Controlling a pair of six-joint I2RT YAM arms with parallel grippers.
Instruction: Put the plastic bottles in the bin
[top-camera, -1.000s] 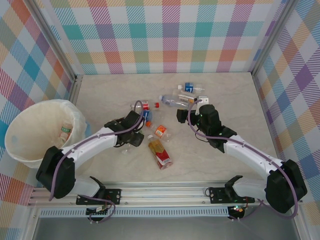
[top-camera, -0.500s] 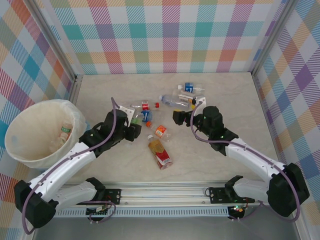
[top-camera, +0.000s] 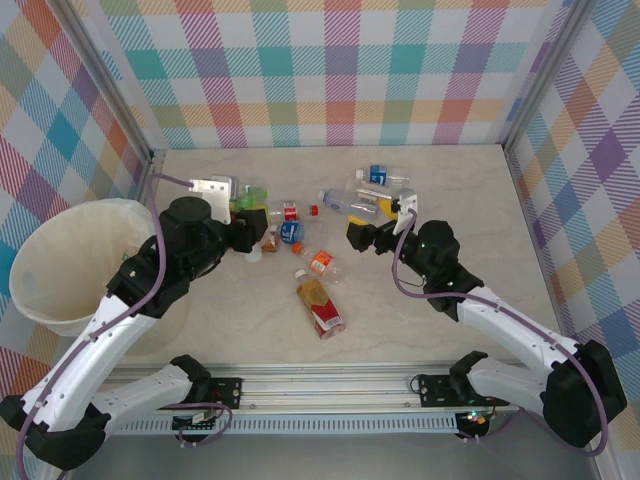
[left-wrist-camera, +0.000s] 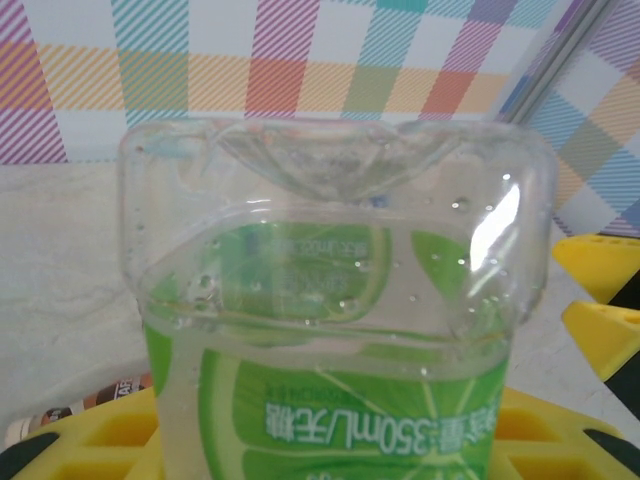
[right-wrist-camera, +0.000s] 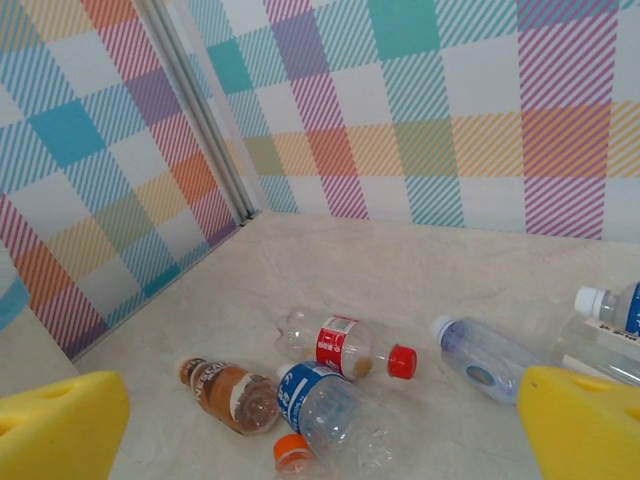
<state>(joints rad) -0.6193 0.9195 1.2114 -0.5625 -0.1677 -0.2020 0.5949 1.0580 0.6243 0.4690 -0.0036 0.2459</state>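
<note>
I should go on carrying the green-label bottle until it hangs inside the bin's rim, as my left gripper has it squarely by its body, clear of its neighbours.
My left gripper is raised over the table and shut on a clear bottle with a green lime label, seen in the top view as the green bottle. The cream-white bin stands to its left, partly behind the left arm. My right gripper hangs open, yellow fingers wide apart, above loose bottles. Under it lie a red-label bottle, a brown-label bottle, a blue-label bottle and a clear bluish bottle.
More bottles lie mid-table: an orange-label one, a red-and-yellow one, and white-capped ones near the back. Plaid walls enclose the table on three sides. The metal rail runs along the front.
The left arm has risen, carrying the green-label bottle off the table. The right gripper has shifted slightly, staying open.
</note>
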